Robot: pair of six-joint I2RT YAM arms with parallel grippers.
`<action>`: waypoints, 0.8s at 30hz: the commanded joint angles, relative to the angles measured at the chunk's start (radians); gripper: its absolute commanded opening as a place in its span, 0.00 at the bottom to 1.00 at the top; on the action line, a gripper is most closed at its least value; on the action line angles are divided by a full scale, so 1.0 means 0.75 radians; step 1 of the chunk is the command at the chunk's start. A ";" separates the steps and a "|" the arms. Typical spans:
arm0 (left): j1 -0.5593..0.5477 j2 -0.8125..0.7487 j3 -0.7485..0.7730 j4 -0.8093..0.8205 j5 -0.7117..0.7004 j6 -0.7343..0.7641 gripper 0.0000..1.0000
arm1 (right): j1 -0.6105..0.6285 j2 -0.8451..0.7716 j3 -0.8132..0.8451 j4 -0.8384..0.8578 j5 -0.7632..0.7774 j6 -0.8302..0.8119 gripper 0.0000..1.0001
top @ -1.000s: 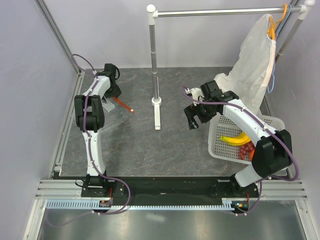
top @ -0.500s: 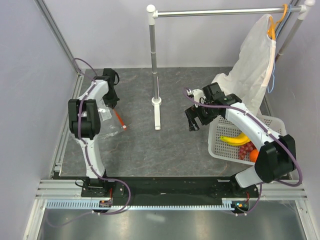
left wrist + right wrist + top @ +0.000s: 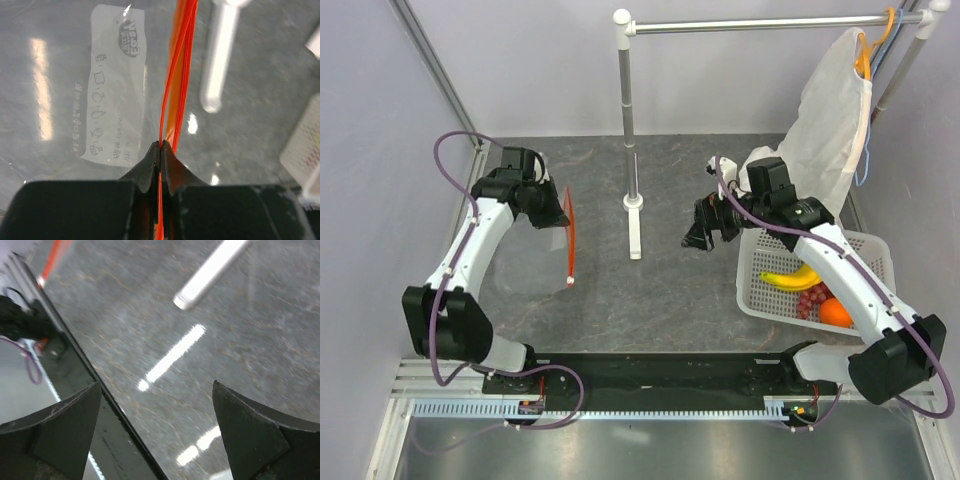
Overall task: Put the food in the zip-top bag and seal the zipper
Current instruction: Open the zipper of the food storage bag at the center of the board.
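The red zipper's sides (image 3: 571,236) are together at the robot's left gripper, so next the right gripper pulls one side (image 3: 186,75) away to open the bag before it gets food.
The clear zip-top bag (image 3: 533,255) hangs from my left gripper over the left of the grey table, its printed label (image 3: 116,85) showing in the left wrist view. My left gripper (image 3: 556,207) is shut on the red zipper (image 3: 570,238) near its middle, and the strip (image 3: 178,75) runs straight out from the closed jaw tips (image 3: 161,146). A small white slider (image 3: 568,283) sits at the strip's near end. The food lies in the white mesh basket (image 3: 756,262) at the right: a yellow banana (image 3: 790,279), dark red grapes (image 3: 810,299) and an orange (image 3: 836,313). My right gripper (image 3: 703,230) hangs open and empty over the table left of the basket (image 3: 156,386).
A white hanger stand (image 3: 634,215) with a metal pole stands mid-table between the arms; its foot (image 3: 210,269) shows in the right wrist view. A large white cloth bag (image 3: 825,130) hangs from the rail above the basket. The black base strip (image 3: 660,370) runs along the near edge.
My left gripper closed on the zipper strip and the arm swung outward, turning the strip to run near to far. The right gripper shifted slightly toward the far side, still open.
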 commanded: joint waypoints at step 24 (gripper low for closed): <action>-0.123 -0.312 -0.297 0.471 0.726 -0.438 0.02 | 0.483 0.316 -0.018 1.018 0.200 1.030 0.61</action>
